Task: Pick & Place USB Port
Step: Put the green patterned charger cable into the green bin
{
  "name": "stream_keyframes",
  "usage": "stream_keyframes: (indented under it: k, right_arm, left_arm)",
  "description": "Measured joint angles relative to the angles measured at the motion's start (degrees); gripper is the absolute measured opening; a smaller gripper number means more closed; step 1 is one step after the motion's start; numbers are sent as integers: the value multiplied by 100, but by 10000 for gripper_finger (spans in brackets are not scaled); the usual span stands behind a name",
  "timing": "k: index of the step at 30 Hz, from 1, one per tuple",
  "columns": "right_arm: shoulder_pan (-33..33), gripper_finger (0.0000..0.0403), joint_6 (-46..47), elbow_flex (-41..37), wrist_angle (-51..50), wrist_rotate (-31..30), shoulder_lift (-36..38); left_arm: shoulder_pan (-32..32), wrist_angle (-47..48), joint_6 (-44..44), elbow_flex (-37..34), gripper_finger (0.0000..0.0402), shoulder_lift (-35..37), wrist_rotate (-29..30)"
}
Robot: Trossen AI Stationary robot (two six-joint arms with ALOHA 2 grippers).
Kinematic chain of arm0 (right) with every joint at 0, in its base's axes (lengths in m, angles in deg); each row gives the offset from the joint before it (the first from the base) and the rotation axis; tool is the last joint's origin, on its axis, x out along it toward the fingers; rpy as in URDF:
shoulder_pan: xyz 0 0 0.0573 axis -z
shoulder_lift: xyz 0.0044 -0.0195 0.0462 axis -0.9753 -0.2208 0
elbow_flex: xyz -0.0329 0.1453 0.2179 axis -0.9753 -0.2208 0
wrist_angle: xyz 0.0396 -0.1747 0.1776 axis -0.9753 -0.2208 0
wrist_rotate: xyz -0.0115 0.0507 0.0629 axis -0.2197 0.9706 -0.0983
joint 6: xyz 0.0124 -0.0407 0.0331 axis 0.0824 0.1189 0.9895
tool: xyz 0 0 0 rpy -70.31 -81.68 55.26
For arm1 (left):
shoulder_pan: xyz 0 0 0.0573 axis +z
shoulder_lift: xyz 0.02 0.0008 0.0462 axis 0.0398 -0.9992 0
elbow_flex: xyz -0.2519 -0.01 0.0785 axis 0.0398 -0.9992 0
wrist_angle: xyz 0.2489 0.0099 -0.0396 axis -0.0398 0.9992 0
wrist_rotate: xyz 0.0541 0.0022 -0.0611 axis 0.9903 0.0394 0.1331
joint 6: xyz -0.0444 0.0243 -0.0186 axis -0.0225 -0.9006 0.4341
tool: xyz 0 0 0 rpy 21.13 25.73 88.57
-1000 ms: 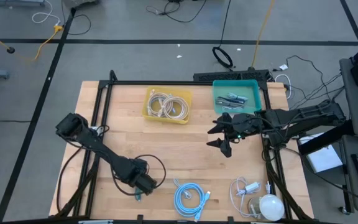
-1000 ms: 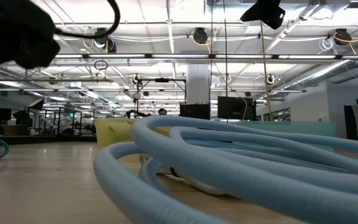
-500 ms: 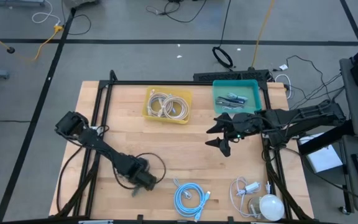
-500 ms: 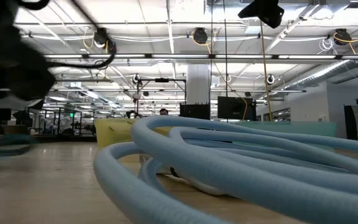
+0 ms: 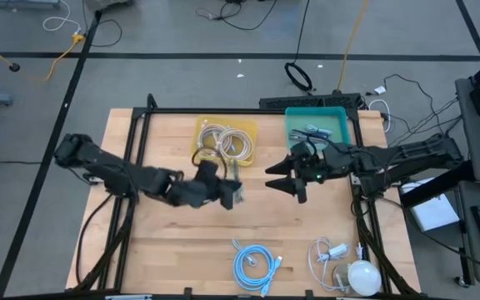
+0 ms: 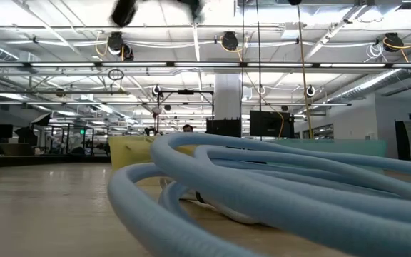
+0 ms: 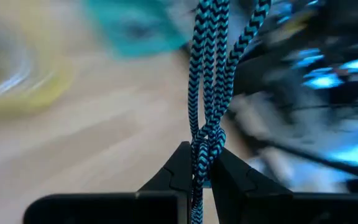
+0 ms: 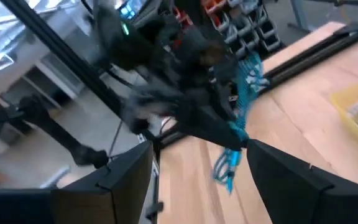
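Observation:
The teal bin (image 5: 319, 122) is on my right gripper's side. My left gripper should pass the braided cable (image 8: 228, 165) to my right gripper before the cable goes into the bin.
A blue-and-black braided cable (image 7: 211, 68) is in my left gripper (image 5: 230, 193), which is shut on it above the middle of the table. The cable also shows in the right wrist view (image 8: 240, 99), bunched and dangling. My right gripper (image 5: 283, 185) is open and empty, just to the right of the left one and pointing toward it; its fingers (image 8: 123, 180) stand wide apart. A yellow bin (image 5: 200, 148) with pale cables and a teal bin (image 5: 344, 125) with bundled cables stand at the far side. My left gripper pinches the braided cable's bunched strands (image 7: 204, 149) between its two fingertips, several strands together. The cable is lifted clear of the table, and a loose end (image 8: 226, 169) hangs below the hold.
A light-blue coiled cable (image 5: 255, 262) lies near the front edge and fills the low view (image 6: 262, 193). A white cable with a charger (image 5: 330, 254) and a white round object (image 5: 362, 277) lie at the front right. Black frame rails (image 5: 132, 167) border the table.
My left gripper has gone from the table's near left up and toward the far right, to the middle of the table, carrying the braided cable lifted clear. My right gripper has shifted a little toward the table's left.

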Motion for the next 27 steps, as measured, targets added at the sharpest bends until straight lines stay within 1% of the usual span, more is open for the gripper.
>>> stream_keyframes:
  k: [1,4,5,9,11,16,22,23,25,27]
  right_arm:
    - [18,254,3,2,36,-36,-16]
    - [28,254,98,0,128,-79,-120]
    - [27,254,153,1,144,-79,-148]
    - [24,254,302,0,385,-66,-300]
    - [24,254,309,0,629,-55,-387]
    - [24,254,410,0,1020,-24,-558]
    - [110,254,503,0,1337,247,-791]
    - [121,254,525,-1,1404,317,-844]
    - [185,251,593,-2,1660,662,-949]
    - [244,241,698,-2,1799,989,-1049]
  left_arm:
    - [66,-400,-363,47,31,51,-70]
    - [244,-941,-1158,219,31,133,-204]
    - [285,-1040,-1285,336,31,133,-326]
    - [360,-934,-1636,636,31,62,-754]
    - [377,-808,-1691,698,31,-1,-917]
    - [377,-838,-1616,739,31,-175,-1346]
    - [279,-1063,-1536,743,31,-353,-1475]
    - [262,-1044,-1538,741,31,-361,-1489]
    - [245,-1105,-1544,740,31,-377,-1503]
    - [232,-1208,-1570,739,31,-385,-1505]
